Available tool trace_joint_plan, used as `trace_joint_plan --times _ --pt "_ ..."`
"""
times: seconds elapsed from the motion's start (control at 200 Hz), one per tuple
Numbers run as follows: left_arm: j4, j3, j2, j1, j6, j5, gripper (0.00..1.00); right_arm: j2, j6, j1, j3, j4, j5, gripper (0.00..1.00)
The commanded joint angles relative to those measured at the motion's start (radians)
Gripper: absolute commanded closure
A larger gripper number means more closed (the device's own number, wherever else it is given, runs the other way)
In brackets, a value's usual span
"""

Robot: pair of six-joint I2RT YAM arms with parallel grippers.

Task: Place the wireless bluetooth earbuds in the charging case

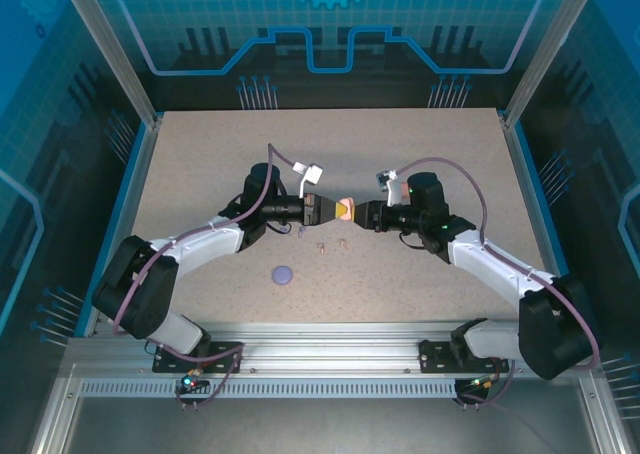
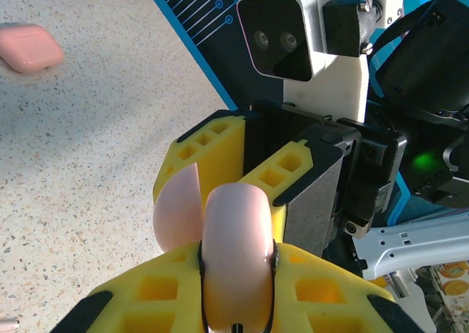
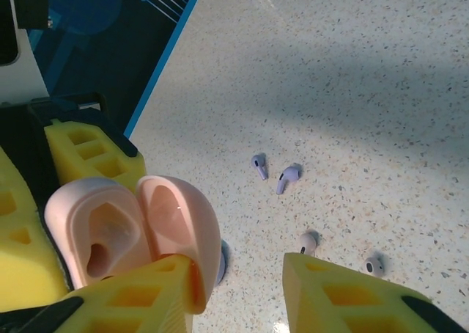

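The robot's right gripper should hold the lid (image 3: 183, 217) while the left gripper takes hold of the body again with the wells tipped up, because the case's wells (image 3: 111, 239) face across at the right gripper.
My left gripper (image 2: 236, 274) is shut on the body of an open pale pink charging case (image 2: 236, 252), held above the table's middle (image 1: 346, 210). The lid (image 3: 176, 223) is swung open, and the empty wells show in the right wrist view. My right gripper (image 3: 242, 293) faces it with its jaws apart. One yellow finger (image 3: 139, 296) touches the lid's edge and the other stands clear. On the table below lie two purple earbuds (image 3: 259, 164) and two pale earbuds (image 3: 308, 241). They look tiny in the top view (image 1: 322, 245).
A purple case (image 1: 283, 273) lies on the table nearer the arms' bases. Another pink case (image 2: 28, 47) rests on the speckled tabletop in the left wrist view. Blue walls and metal posts (image 1: 140, 124) surround the table.
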Motion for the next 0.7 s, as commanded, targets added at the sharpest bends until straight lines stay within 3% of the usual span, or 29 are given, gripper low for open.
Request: trace_joint_plan --times 0.0,0.295,0.5,0.57,0.695 --pt "0.039 0.020 0.002 -0.003 -0.012 0.037 1.00 0.021 -0.002 0.011 0.032 0.013 -0.012 0.68" --pt "0.043 0.012 0.009 -0.003 -0.015 0.036 1.00 0.029 -0.010 0.018 0.063 0.007 -0.023 1.00" --pt "0.036 0.012 0.016 -0.003 -0.014 0.022 1.00 0.024 -0.024 0.020 0.074 -0.027 -0.010 1.00" --pt "0.022 0.013 0.012 -0.003 -0.006 -0.003 0.70 0.020 -0.028 0.021 0.079 -0.055 0.016 1.00" --pt "-0.021 0.026 -0.006 0.003 0.016 -0.041 0.33 0.015 -0.054 0.021 0.106 -0.154 0.088 1.00"
